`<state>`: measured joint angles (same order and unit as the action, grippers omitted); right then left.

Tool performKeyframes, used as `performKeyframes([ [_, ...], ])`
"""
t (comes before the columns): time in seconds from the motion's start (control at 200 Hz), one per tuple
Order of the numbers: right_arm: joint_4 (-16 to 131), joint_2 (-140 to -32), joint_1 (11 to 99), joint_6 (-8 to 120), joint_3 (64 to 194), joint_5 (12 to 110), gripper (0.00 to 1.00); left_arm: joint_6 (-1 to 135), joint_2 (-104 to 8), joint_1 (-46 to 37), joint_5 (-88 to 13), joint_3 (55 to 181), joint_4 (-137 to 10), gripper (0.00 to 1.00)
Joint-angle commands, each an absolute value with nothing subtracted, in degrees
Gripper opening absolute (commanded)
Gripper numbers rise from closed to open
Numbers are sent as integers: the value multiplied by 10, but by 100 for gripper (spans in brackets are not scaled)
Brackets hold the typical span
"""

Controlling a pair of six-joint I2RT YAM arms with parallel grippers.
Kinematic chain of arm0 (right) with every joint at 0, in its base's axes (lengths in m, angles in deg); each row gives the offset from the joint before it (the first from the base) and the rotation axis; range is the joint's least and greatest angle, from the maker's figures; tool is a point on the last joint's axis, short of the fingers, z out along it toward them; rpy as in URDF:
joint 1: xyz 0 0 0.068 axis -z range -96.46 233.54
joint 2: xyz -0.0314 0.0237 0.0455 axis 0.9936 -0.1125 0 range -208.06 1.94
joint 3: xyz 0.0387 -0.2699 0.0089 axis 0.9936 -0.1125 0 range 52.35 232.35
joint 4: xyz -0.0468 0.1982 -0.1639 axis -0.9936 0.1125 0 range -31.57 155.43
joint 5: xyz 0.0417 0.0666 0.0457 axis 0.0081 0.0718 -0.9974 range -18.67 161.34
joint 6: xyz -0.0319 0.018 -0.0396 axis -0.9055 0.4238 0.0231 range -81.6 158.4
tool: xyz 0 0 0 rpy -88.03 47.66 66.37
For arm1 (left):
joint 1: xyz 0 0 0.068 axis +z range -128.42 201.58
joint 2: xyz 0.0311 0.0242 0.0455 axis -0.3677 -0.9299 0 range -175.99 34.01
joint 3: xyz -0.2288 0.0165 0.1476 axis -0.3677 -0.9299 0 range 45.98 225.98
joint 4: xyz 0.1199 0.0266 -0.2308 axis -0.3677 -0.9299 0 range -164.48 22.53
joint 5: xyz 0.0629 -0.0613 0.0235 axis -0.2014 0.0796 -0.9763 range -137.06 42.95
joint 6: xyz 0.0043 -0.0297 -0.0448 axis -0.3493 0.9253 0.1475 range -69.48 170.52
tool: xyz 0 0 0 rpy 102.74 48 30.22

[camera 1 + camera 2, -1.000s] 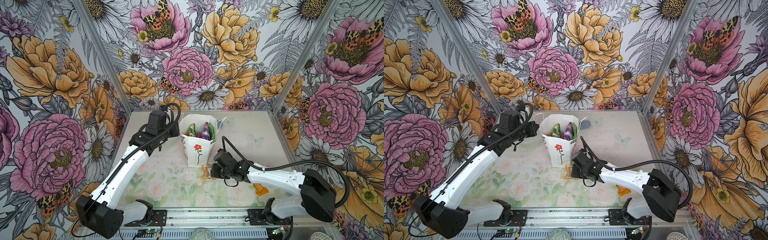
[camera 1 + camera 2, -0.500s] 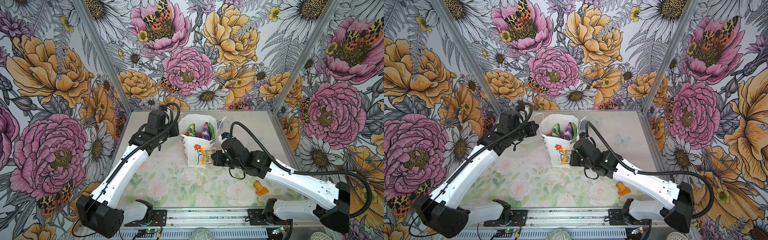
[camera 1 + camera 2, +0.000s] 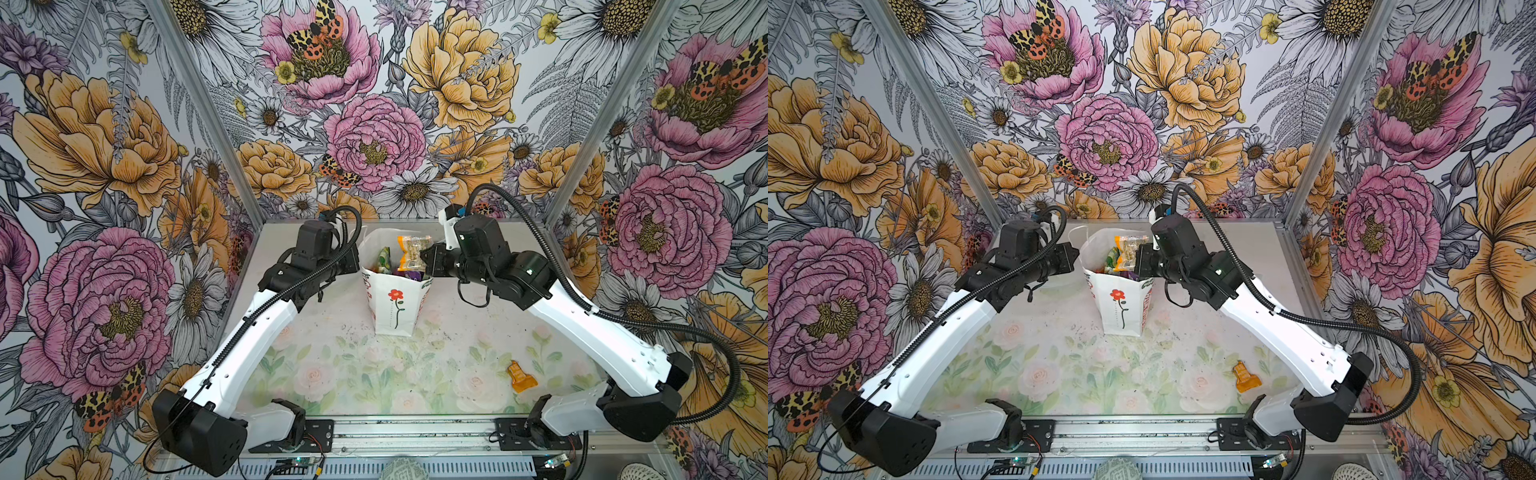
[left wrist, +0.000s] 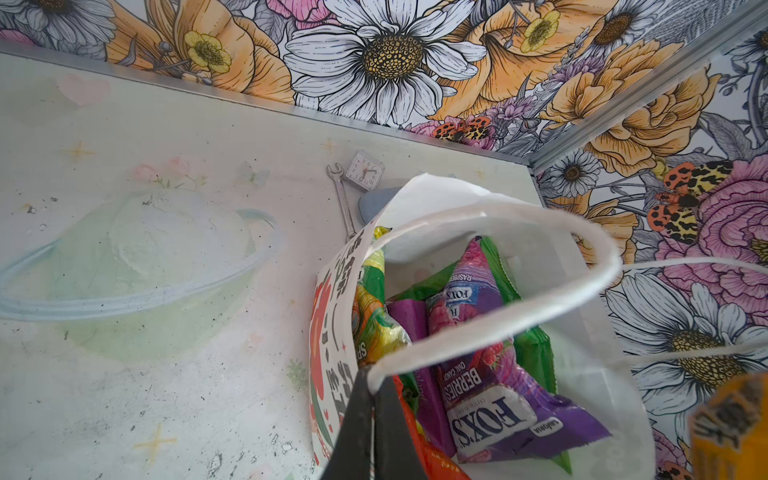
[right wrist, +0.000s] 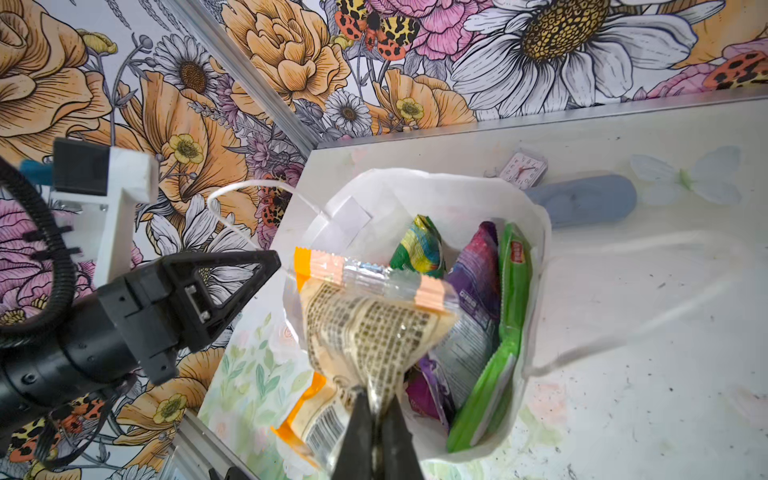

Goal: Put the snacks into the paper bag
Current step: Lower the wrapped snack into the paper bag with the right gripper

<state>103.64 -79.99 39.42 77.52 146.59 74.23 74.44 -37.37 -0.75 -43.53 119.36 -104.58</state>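
Note:
The orange packet (image 3: 412, 252) hangs over the paper bag's wide opening (image 3: 389, 246), so the robot's right gripper keeps lowering it past the bag's rim and lets go of it inside.
The white paper bag (image 3: 395, 307) (image 3: 1121, 303) with a red flower on its front stands upright at the table's back middle. My left gripper (image 3: 360, 265) (image 4: 374, 382) is shut on its left cord handle, just off the rim. My right gripper (image 3: 424, 258) (image 5: 376, 399) is shut on a small orange packet (image 3: 411, 253) (image 5: 365, 332) that hangs over the bag's open mouth. Inside lie a purple Fox's bag (image 4: 490, 395), green packets (image 5: 511, 299) and other snacks. Another small orange packet (image 3: 521, 376) (image 3: 1246, 376) lies on the table at the front right.
Behind the bag lie a metal wrench (image 4: 343, 199), a small square clock (image 4: 365, 172) and a blue-grey oval case (image 5: 590, 199). A ringed planet is printed on the table to the bag's left. Flowered walls close in the back and both sides.
My right arm has lifted the orange packet from the table in front of the bag up and back, over the bag's mouth. The left arm has stayed where it was.

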Motion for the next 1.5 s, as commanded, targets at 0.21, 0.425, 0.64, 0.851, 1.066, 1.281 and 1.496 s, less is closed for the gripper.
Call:
performKeyframes([
  [0.21, 1063, -872, 419, 732, 1565, 715, 0, 748, -360, -7, -435, 1217, -1006, 0],
  [0.425, 1068, -914, 433, 728, 1605, 723, 0, 750, -360, -3, -432, 1217, -1006, 0],
  [0.64, 1070, -949, 432, 729, 1628, 732, 0, 753, -364, 3, -426, 1217, -1005, 0],
  [0.851, 1078, -984, 433, 730, 1638, 735, 0, 753, -363, 4, -425, 1217, -1006, 0],
  [1.066, 1078, -1014, 431, 731, 1639, 727, 0, 753, -362, 3, -425, 1217, -1006, 0],
  [1.281, 1078, -1042, 419, 732, 1645, 703, 0, 753, -361, 5, -424, 1218, -1005, 0],
  [1.496, 1078, -1060, 406, 732, 1646, 699, 0, 754, -362, 6, -423, 1217, -1005, 0],
])
